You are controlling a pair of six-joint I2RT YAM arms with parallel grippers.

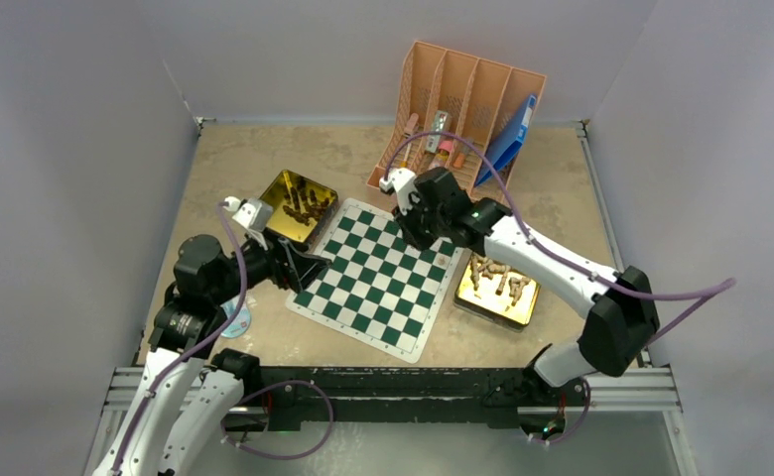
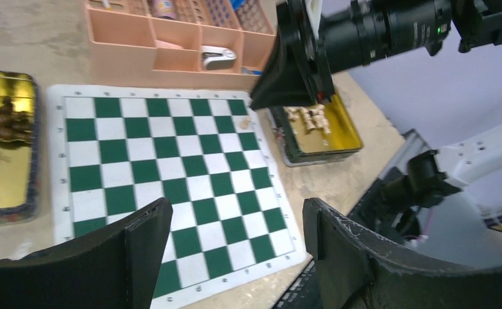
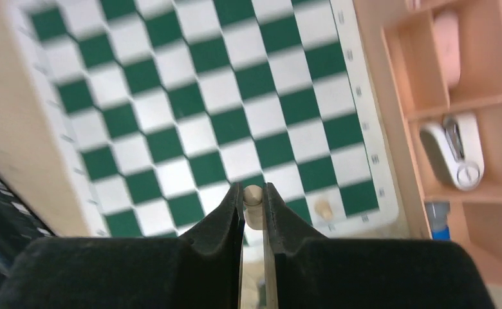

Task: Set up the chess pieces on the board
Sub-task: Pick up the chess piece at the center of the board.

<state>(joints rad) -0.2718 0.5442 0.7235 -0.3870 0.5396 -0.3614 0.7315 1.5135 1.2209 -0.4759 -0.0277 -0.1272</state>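
My right gripper has the tan piece's round head (image 3: 253, 194) leading at its fingertips, so it should pass the piece to my open left gripper (image 1: 322, 266) and retake it by the head, base down.
The green-and-white board (image 1: 378, 273) lies flat in the middle of the table. My right gripper (image 3: 253, 193) hangs over the board's far corner, shut on a pale tan chess piece (image 3: 253, 206) with a round head. One more tan piece (image 3: 324, 207) stands on a white square close to that corner, also seen from the left wrist as the same piece (image 2: 244, 122). My left gripper (image 2: 235, 212) is open and empty, high over the board's left edge. From above, the right gripper (image 1: 410, 230) is at the board's far side and the left gripper (image 1: 299, 268) at its left.
A gold tin (image 1: 276, 188) with dark brown pieces (image 1: 304, 206) sits left of the board. Another gold tin (image 1: 467, 302) with tan pieces (image 1: 497, 280) sits to its right. A peach desk organizer (image 1: 462, 109) stands behind, holding small items and a blue folder (image 1: 510, 137).
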